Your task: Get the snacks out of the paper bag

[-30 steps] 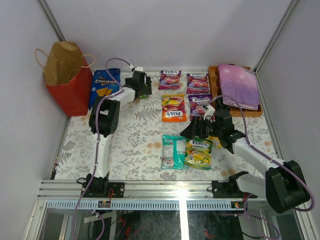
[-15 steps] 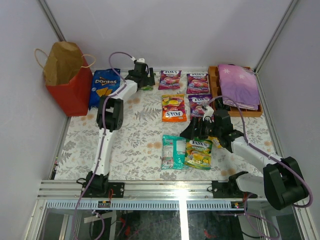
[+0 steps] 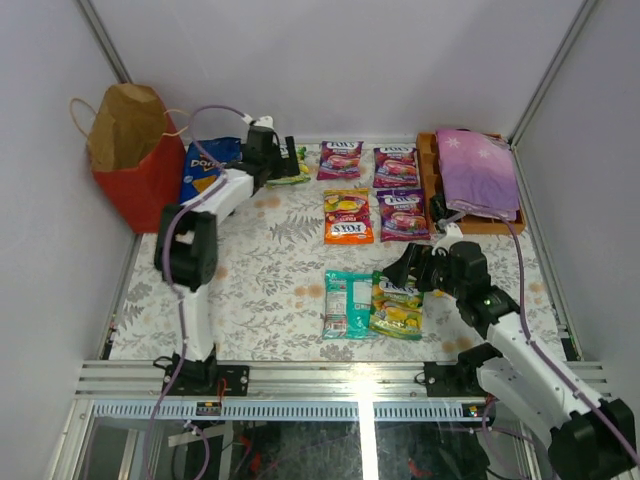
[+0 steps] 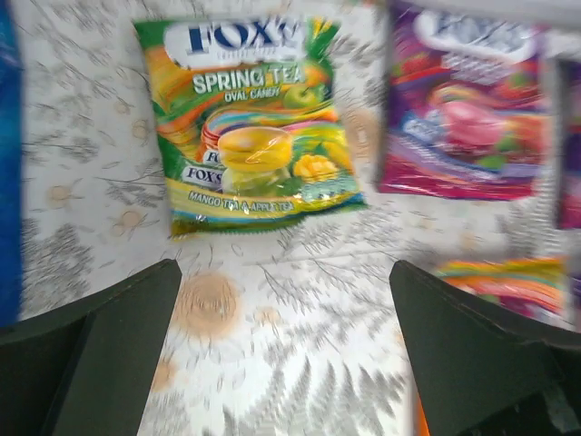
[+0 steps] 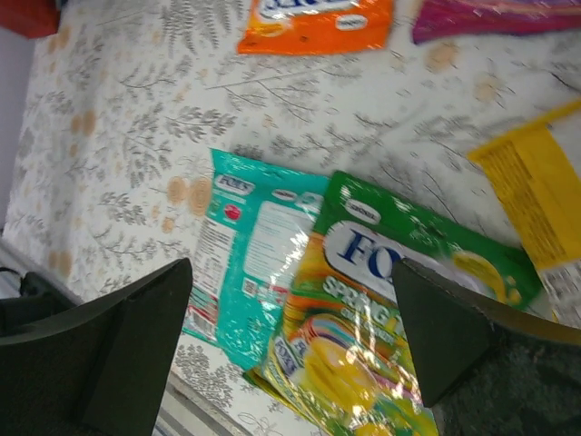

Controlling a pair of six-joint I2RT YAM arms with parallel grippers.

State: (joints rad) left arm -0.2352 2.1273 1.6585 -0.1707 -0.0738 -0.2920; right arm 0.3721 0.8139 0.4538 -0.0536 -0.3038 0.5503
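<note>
The second green-yellow pouch [image 3: 398, 305] has its edge [image 3: 372, 302] lying over the teal pouch. So it should come loose and leave the teal pouch behind when I lift it.
The red paper bag [image 3: 130, 160] stands open at the back left. The blue Doritos bag [image 3: 203, 165] lies beside it, partly under my left arm. My left gripper [image 3: 275, 160] [image 4: 283, 268] is open and empty, just short of a green-yellow pouch [image 3: 294, 166] [image 4: 254, 127]. Purple pouches [image 3: 340, 158] [image 4: 472, 118] and an orange pouch [image 3: 347, 217] lie mid-table. My right gripper [image 3: 408, 270] [image 5: 290, 272] is open and empty above a teal pouch [image 3: 347, 303] [image 5: 254, 254] and a second green-yellow pouch [image 3: 397, 305] [image 5: 381, 309]. A yellow bar [image 5: 536, 200] lies to their right.
A brown wooden tray [image 3: 428, 165] with the folded purple flowered cloth [image 3: 475, 170] stands at the back right. White walls close in the table on three sides. The metal rail [image 3: 300, 378] runs along the near edge.
My left gripper has risen and the green-yellow pouch now lies free on the table. My right gripper has moved slightly to the right, still over the green-yellow pouch.
</note>
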